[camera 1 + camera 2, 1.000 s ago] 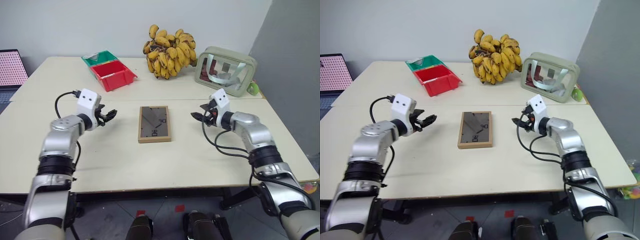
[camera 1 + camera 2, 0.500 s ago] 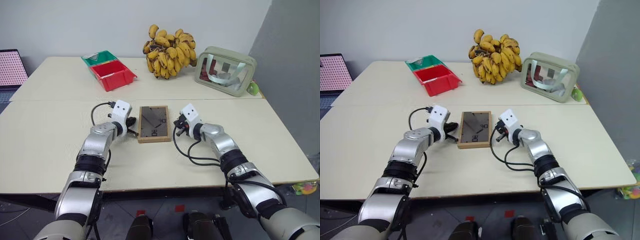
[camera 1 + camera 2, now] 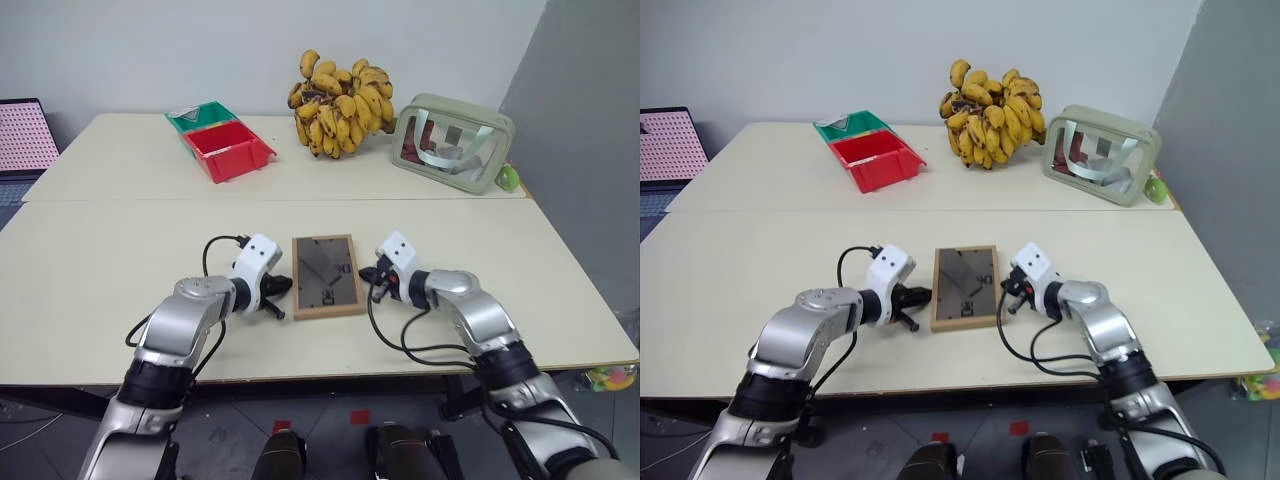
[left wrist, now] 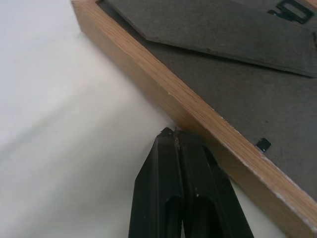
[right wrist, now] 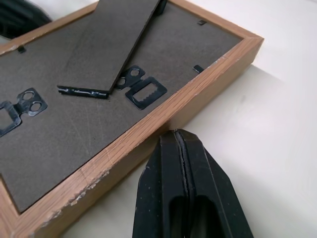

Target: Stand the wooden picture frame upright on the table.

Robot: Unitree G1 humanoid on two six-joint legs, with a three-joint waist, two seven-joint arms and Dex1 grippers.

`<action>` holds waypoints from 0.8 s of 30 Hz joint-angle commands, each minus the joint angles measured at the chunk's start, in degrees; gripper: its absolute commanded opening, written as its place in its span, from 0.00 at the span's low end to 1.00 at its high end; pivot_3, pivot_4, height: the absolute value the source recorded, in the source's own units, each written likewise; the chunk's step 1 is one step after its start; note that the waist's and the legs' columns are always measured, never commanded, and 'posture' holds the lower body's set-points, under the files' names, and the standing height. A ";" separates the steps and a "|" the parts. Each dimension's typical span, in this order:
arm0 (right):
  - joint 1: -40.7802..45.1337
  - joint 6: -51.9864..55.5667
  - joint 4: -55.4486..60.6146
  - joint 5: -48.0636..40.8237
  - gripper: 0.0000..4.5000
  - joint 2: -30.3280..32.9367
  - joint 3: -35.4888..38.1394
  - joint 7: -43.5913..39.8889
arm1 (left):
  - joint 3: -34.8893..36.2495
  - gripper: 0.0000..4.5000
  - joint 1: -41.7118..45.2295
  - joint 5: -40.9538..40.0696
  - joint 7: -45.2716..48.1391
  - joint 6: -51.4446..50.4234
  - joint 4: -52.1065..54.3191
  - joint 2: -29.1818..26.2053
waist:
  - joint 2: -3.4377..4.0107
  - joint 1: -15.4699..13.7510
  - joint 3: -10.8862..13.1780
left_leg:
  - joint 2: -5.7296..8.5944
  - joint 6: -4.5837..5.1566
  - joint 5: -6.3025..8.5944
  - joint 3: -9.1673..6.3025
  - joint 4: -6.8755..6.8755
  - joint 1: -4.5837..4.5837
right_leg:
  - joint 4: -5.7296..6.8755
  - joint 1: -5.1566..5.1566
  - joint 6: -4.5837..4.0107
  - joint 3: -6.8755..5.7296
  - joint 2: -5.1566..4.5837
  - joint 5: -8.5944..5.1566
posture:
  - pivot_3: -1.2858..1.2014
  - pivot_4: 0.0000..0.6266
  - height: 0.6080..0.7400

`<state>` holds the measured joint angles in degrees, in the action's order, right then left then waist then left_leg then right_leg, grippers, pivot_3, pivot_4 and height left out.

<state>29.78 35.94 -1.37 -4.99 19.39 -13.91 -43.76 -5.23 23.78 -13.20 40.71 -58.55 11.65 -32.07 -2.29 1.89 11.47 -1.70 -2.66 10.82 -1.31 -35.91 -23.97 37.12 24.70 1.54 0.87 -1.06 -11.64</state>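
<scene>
The robot's right hand first has to open and raise the easel stand [image 3: 320, 262], since the stand lies flat against the frame's dark grey panel, and then take the frame's wooden edge [image 3: 355, 257].
The wooden picture frame [image 3: 325, 277] lies flat on the table [image 3: 120, 250], back side up. Its dark grey panel, easel stand [image 5: 119, 44] and black hangers face the camera. My left gripper [image 3: 283, 285] is shut, and its tips rest on the table against the frame's left wooden edge [image 4: 198, 114]. My right gripper [image 3: 366, 273] is also shut, with its tips [image 5: 176, 134] at the frame's right edge. Neither gripper holds anything. The picture side is hidden underneath.
At the back of the table are a bunch of bananas [image 3: 338, 105], a red bin [image 3: 232, 150] beside a green bin [image 3: 195, 113], and a clear pouch [image 3: 452, 140]. A laptop screen [image 3: 22, 135] stands off the far left. Bare tabletop surrounds the frame.
Both grippers closed and came in from the sides to the frame's edges. They then drew back toward the near edge, and the frame slid nearer between them.
</scene>
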 commanded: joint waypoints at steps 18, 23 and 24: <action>-0.86 -10.57 -4.61 4.21 0.00 7.80 -0.60 0.22 | 24.23 0.49 3.60 -26.54 6.70 -32.06 -11.33 -0.52 | -0.01 -0.01 0.00 | 0.03 0.02 0.02 -0.11 -0.01 0.08 | -0.20 -0.20 -0.03 -0.15 0.00 -0.06 | 0.52 0.24 1.00; -1.48 -9.40 -3.56 4.32 0.00 3.70 -2.56 1.25 | 26.33 0.69 1.99 -27.09 3.55 -32.53 -15.76 5.35 | -0.02 0.64 -0.03 | 0.00 0.02 0.02 -0.09 -0.03 0.27 | -0.16 -0.34 -0.04 -0.11 0.02 -0.06 | 0.52 0.24 1.00; -1.73 -8.82 -2.82 4.17 0.00 2.96 -2.88 1.38 | 26.27 0.73 1.55 -26.99 3.04 -31.68 -16.43 6.21 | -0.02 0.87 -0.03 | 0.00 0.02 0.02 -0.08 -0.02 0.38 | -0.15 -0.41 -0.04 -0.10 0.02 -0.06 | 0.52 0.24 1.00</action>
<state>28.70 26.20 -6.36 -0.74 23.57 -15.12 -42.32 19.89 26.49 -39.47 45.03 -90.81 -3.42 -26.99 -2.31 2.76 11.44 -1.72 -2.64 10.84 -1.42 -35.92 -23.54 36.96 24.23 1.50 0.76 -1.04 -11.70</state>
